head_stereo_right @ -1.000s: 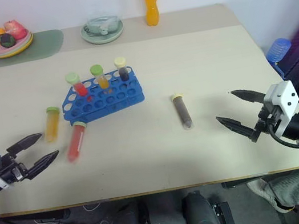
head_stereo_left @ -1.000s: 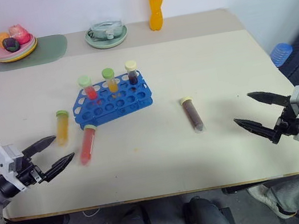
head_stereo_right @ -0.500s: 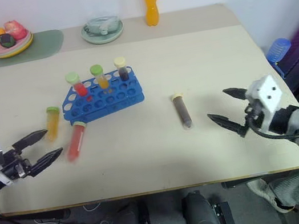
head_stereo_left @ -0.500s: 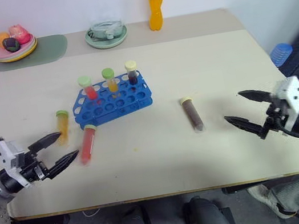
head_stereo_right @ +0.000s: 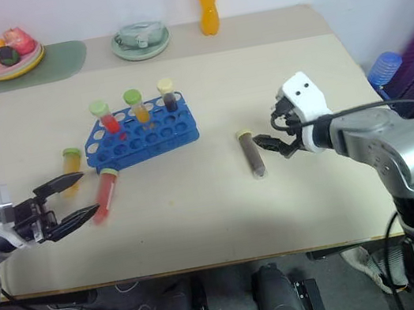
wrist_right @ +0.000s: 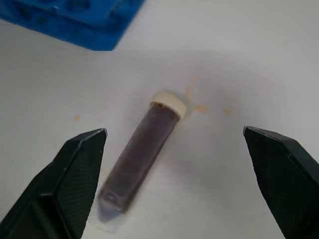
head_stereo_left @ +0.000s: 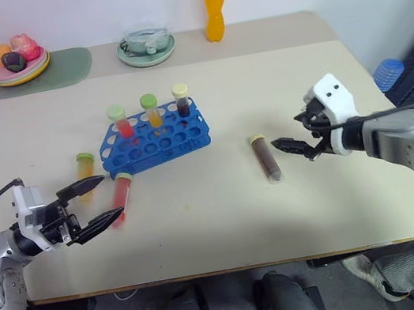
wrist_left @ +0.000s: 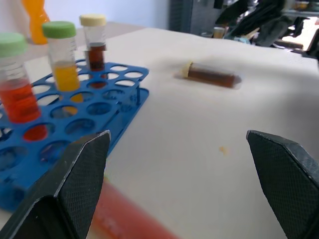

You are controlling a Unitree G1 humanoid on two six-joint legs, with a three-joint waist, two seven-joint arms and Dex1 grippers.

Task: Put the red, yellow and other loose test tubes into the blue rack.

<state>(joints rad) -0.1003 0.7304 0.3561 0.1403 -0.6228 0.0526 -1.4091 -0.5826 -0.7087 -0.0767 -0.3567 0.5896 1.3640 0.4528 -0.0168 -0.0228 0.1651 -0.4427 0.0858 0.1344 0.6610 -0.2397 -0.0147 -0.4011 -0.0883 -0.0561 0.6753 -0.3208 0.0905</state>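
My right gripper should keep going down, as the brown tube (head_stereo_left: 267, 161) lies free between its open fingers, until they close just below the tube's cream cap (head_stereo_left: 260, 148).
The blue rack (head_stereo_left: 157, 138) stands left of the table's centre with three capped tubes upright in its back row. Three loose tubes lie on the table. A yellow tube (head_stereo_left: 85, 175) and a red tube (head_stereo_left: 122, 196) lie in front of the rack's left end. A brown tube (head_stereo_left: 267, 158) with a cream cap lies to its right. My left gripper (head_stereo_left: 114, 195) is open and level, its tips beside the red tube's lower end. My right gripper (head_stereo_left: 285, 131) is open and tilted down, just right of the brown tube (wrist_right: 142, 149), which lies between its fingers in the right wrist view.
An orange drink bottle (head_stereo_left: 215, 1), a pale green bowl (head_stereo_left: 146, 48) and a plate of fruit (head_stereo_left: 18, 64) on a green mat (head_stereo_left: 64, 69) line the table's far edge. A blue object (head_stereo_left: 389, 75) sits beyond the right edge.
My right gripper has swung in from the table's right edge to the brown tube and tipped downward. My left gripper has edged right toward the red tube. The tubes have not moved.
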